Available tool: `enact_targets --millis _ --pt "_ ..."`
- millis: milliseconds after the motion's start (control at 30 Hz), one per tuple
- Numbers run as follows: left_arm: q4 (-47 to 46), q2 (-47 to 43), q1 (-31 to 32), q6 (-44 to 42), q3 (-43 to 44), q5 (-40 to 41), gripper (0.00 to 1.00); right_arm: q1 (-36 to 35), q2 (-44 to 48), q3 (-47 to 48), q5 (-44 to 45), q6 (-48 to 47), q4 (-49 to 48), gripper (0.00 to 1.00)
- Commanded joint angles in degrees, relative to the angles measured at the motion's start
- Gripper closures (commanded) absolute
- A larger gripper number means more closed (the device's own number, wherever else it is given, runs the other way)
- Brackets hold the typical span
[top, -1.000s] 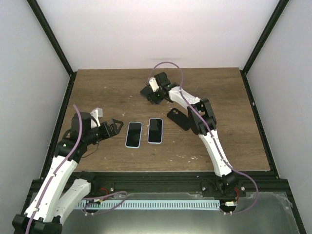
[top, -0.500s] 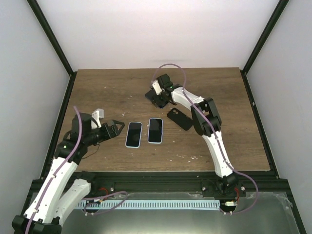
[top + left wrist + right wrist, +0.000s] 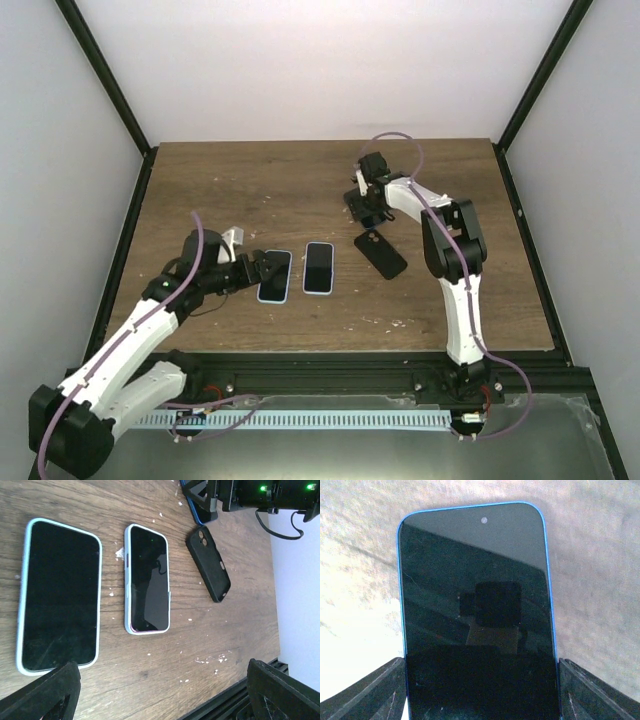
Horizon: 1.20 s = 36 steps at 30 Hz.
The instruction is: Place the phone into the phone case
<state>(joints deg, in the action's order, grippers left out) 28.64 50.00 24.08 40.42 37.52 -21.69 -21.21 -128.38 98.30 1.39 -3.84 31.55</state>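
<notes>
The black case (image 3: 382, 257) is open side up and clear of the light-blue-rimmed phones, so the robot's left gripper should continue to go to the camera-hole end (image 3: 369, 239) and close there.
A blue-edged phone (image 3: 477, 605) with a dark screen sits between my right gripper's (image 3: 480, 680) fingers, which are shut on its long sides. In the top view that gripper (image 3: 367, 203) holds it low over the table's back centre, just behind the empty black phone case (image 3: 381, 254). The case also shows in the left wrist view (image 3: 208, 570), lying open side up. My left gripper (image 3: 250, 270) is open and empty, at the left edge of a phone with a light-blue rim (image 3: 274, 276).
A second light-blue-rimmed phone (image 3: 319, 268) lies right of the first, both screen up; both show in the left wrist view (image 3: 59, 595) (image 3: 147, 586). The table's front edge and black rail (image 3: 235, 700) are close below them.
My right gripper has carried the blue phone to the right, to just behind the black case, which has shifted slightly right. My left gripper has moved right up to the leftmost phone.
</notes>
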Motion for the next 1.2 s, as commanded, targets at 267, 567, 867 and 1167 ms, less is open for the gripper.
enact_targets --millis 267,567,867,1167 --pt "-12.10 10.34 5.61 1.70 -0.57 -0.50 0.09 -0.87 11.71 -17.28 0.44 13.22 3.96 0.35" --pt "-17.57 16.27 10.86 3.14 -0.01 0.14 0.09 -2.48 22.03 -33.25 -8.88 19.99 -0.53 0.38" --pt "-22.51 24.53 16.98 4.94 3.43 0.78 0.15 -2.39 26.76 -34.25 -2.44 20.05 1.41 0.39" --pt "-24.67 44.53 28.68 5.92 15.91 2.70 0.44 5.42 28.63 -33.03 0.78 18.78 2.13 0.40"
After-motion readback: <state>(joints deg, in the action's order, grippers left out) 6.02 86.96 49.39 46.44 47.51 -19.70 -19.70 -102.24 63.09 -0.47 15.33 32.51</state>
